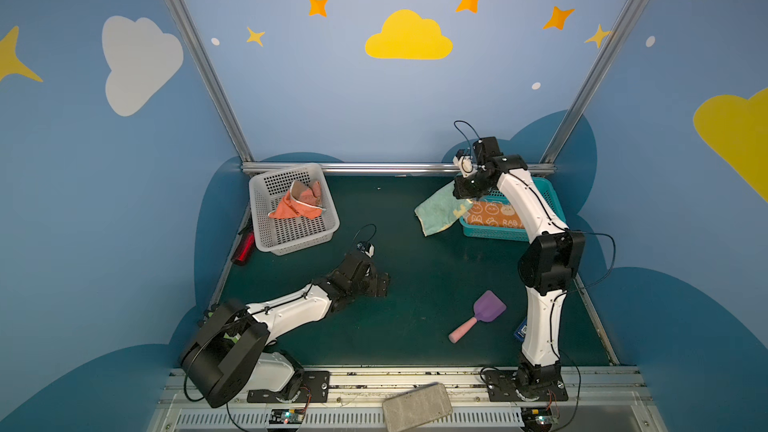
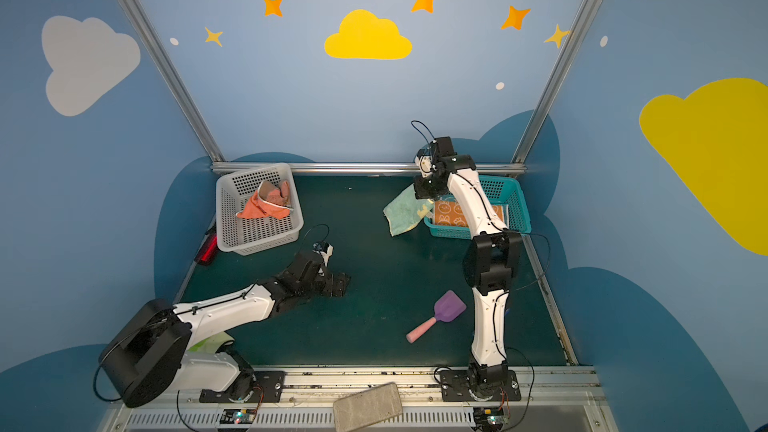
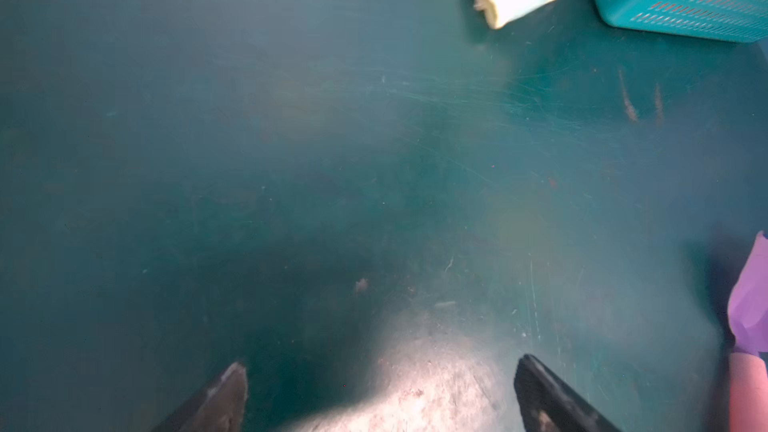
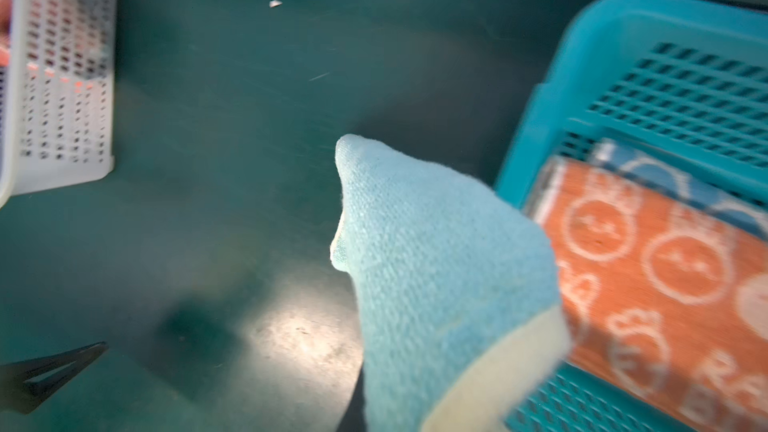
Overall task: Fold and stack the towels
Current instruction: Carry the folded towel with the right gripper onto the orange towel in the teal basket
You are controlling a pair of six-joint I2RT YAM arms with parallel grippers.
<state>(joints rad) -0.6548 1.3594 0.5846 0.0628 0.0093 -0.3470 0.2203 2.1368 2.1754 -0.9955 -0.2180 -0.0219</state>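
Observation:
The pale blue towel's loose end (image 1: 429, 224) is outside the teal basket, so my right gripper should keep going across the orange towel (image 1: 493, 214) and let go once that end is inside.
My right gripper (image 1: 463, 192) is shut on a corner of the pale blue and yellow towel (image 1: 438, 211), beside the left wall of the teal basket (image 1: 490, 235). The towel (image 4: 436, 276) hides the jaws in the right wrist view and hangs down over the mat. A folded orange rabbit towel (image 4: 665, 284) lies in the teal basket on a blue one (image 4: 685, 189). A crumpled salmon towel (image 1: 297, 203) lies in the white basket (image 1: 291, 238). My left gripper (image 3: 380, 363) stands open and empty low over the bare mat, left of the middle (image 1: 380, 282).
A purple and pink toy shovel (image 1: 482, 317) lies on the mat between the arms, towards the front. A red and black object (image 1: 244, 249) sits at the mat's left edge by the white basket. A grey block (image 1: 415, 407) rests on the front rail.

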